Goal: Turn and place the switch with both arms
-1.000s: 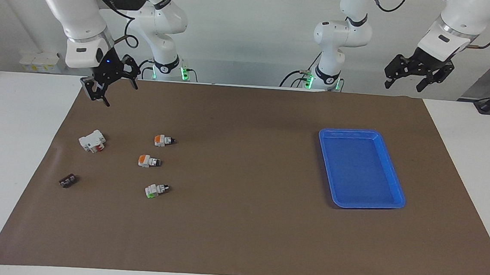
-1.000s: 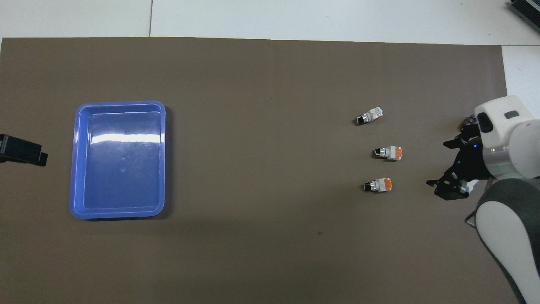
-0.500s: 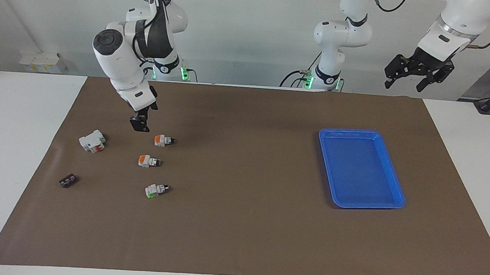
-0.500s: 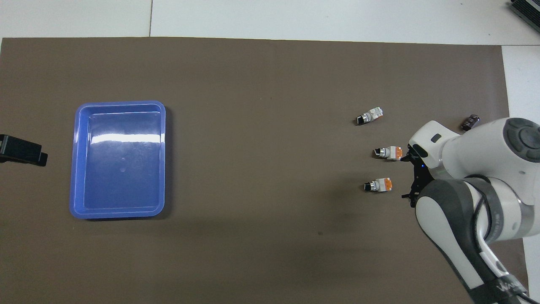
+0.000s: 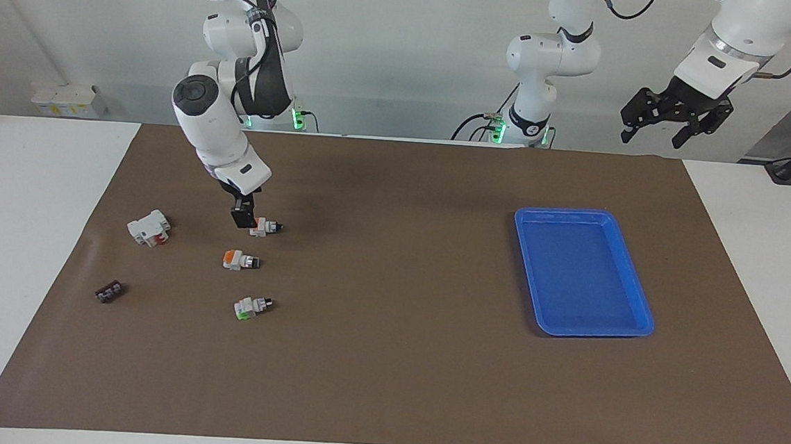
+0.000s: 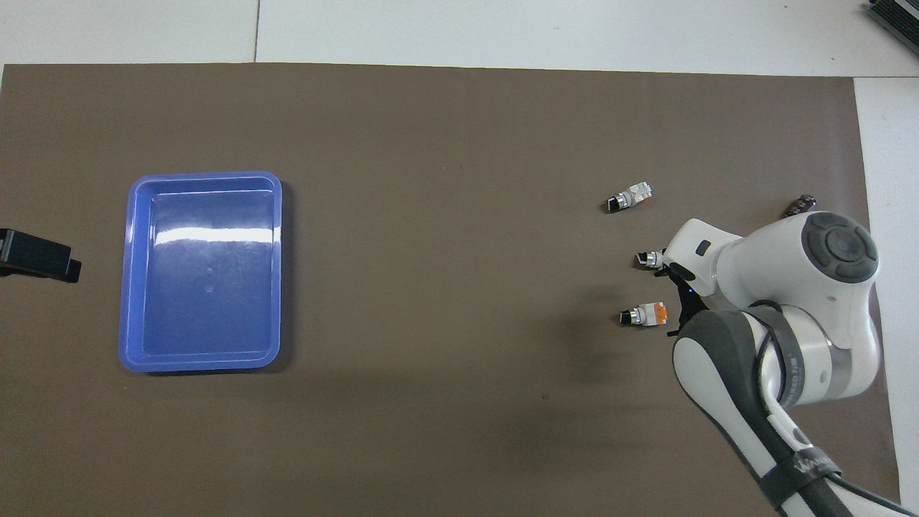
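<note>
I expect the switch's black knob [image 6: 625,318] to twist and stay attached when I turn it, since it sits in a round silver collar [image 6: 637,316].
The switch [image 5: 266,226] lies on the brown mat toward the right arm's end of the table, its black knob pointing toward the tray; in the overhead view the switch [image 6: 644,315] shows its orange block beside the arm. My right gripper [image 5: 243,217] is down low at the orange end, covering it, jaws open; from above only a black edge of the right gripper [image 6: 679,317] shows under the white wrist. My left gripper [image 5: 674,123] hangs open high over the table edge at the left arm's end, waiting; the left gripper [image 6: 36,255] has nothing in it.
A second orange switch [image 5: 239,260] and a green one [image 5: 250,306] lie farther from the robots. A white block with a red part [image 5: 149,227] and a small black part [image 5: 108,292] lie near the mat's edge. A blue tray [image 5: 587,214] sits toward the left arm's end.
My right arm has come down, bringing its gripper to the orange end of the nearest switch. The left arm has not moved.
</note>
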`<action>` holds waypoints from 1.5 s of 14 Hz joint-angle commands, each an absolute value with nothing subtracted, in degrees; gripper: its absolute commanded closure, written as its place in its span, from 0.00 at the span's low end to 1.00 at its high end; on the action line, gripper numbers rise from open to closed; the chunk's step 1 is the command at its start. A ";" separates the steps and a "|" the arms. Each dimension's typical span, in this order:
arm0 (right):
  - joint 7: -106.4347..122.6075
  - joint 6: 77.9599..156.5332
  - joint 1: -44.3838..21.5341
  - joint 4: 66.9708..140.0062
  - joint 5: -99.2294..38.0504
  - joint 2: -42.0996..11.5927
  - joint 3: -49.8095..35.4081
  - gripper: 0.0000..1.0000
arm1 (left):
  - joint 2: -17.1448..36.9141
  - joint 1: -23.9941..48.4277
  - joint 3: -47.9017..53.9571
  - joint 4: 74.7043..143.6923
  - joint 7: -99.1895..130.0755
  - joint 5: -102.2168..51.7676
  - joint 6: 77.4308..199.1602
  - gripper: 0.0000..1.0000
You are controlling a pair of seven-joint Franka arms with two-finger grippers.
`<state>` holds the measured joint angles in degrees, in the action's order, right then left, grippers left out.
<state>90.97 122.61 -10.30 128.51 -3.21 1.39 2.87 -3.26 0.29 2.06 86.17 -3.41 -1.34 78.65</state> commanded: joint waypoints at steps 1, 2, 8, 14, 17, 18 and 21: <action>93.78 126.63 -10.46 132.35 -4.13 2.20 2.99 0.00 | -4.92 -0.53 2.55 87.89 -2.99 -1.49 78.40 0.00; 94.04 128.74 -10.55 133.76 -4.13 2.28 2.99 0.00 | -4.92 -0.53 2.55 87.89 -2.99 -1.49 78.40 0.00; 94.48 135.78 -10.63 135.35 -4.13 -0.08 2.99 0.00 | -4.92 -0.53 2.46 87.89 -2.99 -1.49 78.40 0.00; 96.68 141.39 -10.46 140.35 -4.13 0.44 3.08 0.00 | -4.92 -0.53 2.55 87.89 -2.99 -1.49 78.40 0.00; 96.59 145.10 -10.46 141.33 -4.13 -0.70 3.08 0.00 | -4.92 -0.53 2.55 87.89 -2.99 -1.49 78.40 0.00; 96.68 145.37 -10.46 141.42 -4.13 -0.70 3.08 0.00 | -4.92 -0.53 2.55 87.89 -2.99 -1.49 78.40 0.00; 98.52 145.98 -10.02 141.59 -4.04 -0.70 3.08 0.02 | -4.92 -0.53 2.55 87.89 -2.99 -1.49 78.40 0.00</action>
